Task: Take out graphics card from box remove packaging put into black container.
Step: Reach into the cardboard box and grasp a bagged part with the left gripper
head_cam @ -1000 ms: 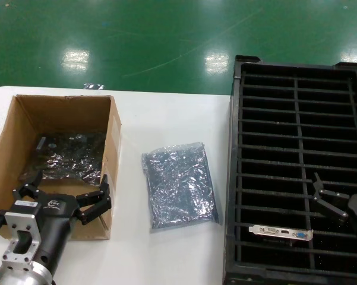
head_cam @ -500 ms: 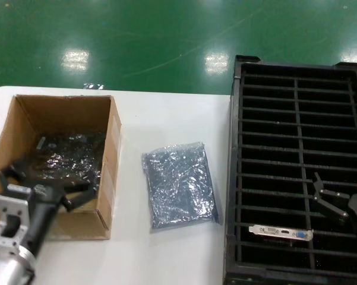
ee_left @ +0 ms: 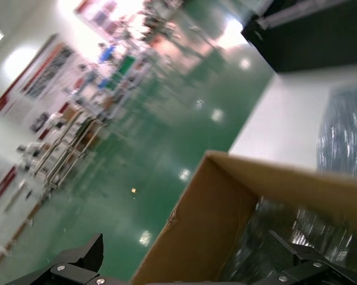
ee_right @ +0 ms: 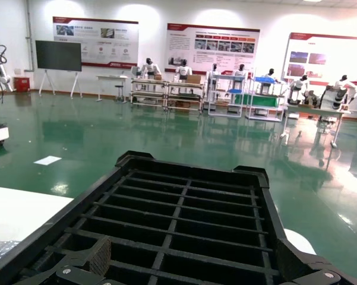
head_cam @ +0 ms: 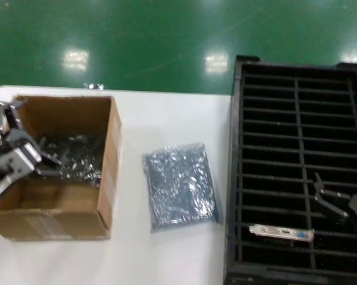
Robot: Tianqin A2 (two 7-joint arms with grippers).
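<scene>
I expect the graphics card to slide straight out of the shiny bag when I pull, because the emptied grey-blue antistatic bag lies whole and flat.
The brown box stands at the table's left and holds a shiny bagged item. My left gripper is open and empty, straddling the box's left wall above the bag; in the left wrist view one finger is outside the wall and one over the bag. A grey-blue antistatic bag lies flat on the table between the box and the black container. A bare graphics card sits in a near slot. My right gripper is open and empty above the container.
The white table ends at a green floor behind. The container fills the right side up to the table's edge. The loose bag also shows in the left wrist view, past the box's far wall.
My left gripper has moved from the box's near front wall away and to the left, and now sits over the box's left wall. The right arm, the loose bag and the card have not moved.
</scene>
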